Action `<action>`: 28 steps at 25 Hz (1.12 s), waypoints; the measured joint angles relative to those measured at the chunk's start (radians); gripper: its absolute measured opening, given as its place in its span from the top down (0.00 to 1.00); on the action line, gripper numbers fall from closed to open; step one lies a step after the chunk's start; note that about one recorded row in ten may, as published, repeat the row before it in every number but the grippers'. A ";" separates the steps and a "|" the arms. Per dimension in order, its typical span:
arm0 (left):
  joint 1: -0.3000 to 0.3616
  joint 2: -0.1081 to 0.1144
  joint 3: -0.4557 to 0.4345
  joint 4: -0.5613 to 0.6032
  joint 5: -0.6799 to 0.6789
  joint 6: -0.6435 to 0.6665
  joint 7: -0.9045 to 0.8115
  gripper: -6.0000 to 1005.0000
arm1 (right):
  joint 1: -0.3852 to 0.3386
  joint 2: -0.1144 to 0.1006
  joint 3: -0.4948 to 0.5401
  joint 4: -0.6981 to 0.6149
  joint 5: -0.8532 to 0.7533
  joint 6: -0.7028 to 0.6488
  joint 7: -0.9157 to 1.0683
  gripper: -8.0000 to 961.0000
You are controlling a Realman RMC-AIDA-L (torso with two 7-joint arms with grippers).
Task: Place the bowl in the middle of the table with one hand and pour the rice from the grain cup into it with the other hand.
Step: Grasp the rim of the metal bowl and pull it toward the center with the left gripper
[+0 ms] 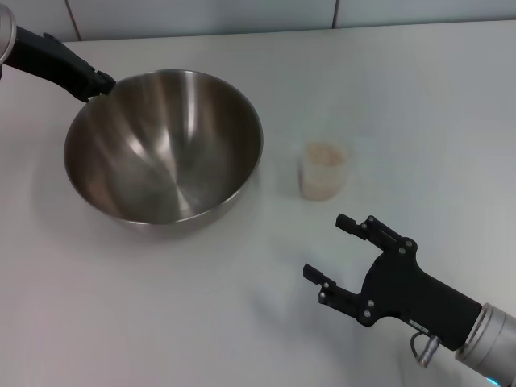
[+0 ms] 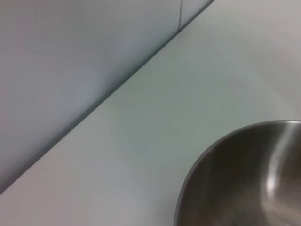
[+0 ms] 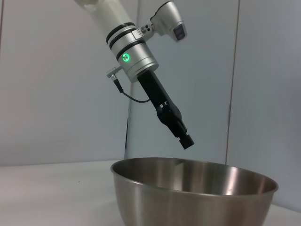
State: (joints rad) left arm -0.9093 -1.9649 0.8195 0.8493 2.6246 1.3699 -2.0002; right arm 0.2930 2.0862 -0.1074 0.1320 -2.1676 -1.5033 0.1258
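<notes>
My left gripper should open its fingers, reach farther in and lower them over the bowl's rim before I move the bowl, because its fingers are hanging above the bowl's rim.
The steel bowl stands upright and empty on the white table, left of centre. It also shows in the left wrist view and the right wrist view. My left gripper hovers at the bowl's far left rim; in the right wrist view the left gripper hangs a little above the rim, apart from it. The translucent grain cup stands upright to the right of the bowl, with rice in it. My right gripper is open and empty, on the near side of the cup.
A grey tiled wall rises along the table's back edge, just behind the bowl and the left arm. Bare tabletop lies between bowl and cup and along the near side.
</notes>
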 joint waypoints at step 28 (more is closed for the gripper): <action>0.079 -0.080 0.015 0.186 0.042 -0.007 0.000 0.49 | -0.004 -0.002 0.002 0.003 0.006 -0.002 -0.024 0.18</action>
State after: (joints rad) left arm -0.8300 -2.0445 0.8340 1.0348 2.6670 1.3632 -2.0004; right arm 0.2887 2.0846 -0.1058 0.1350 -2.1620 -1.5049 0.1021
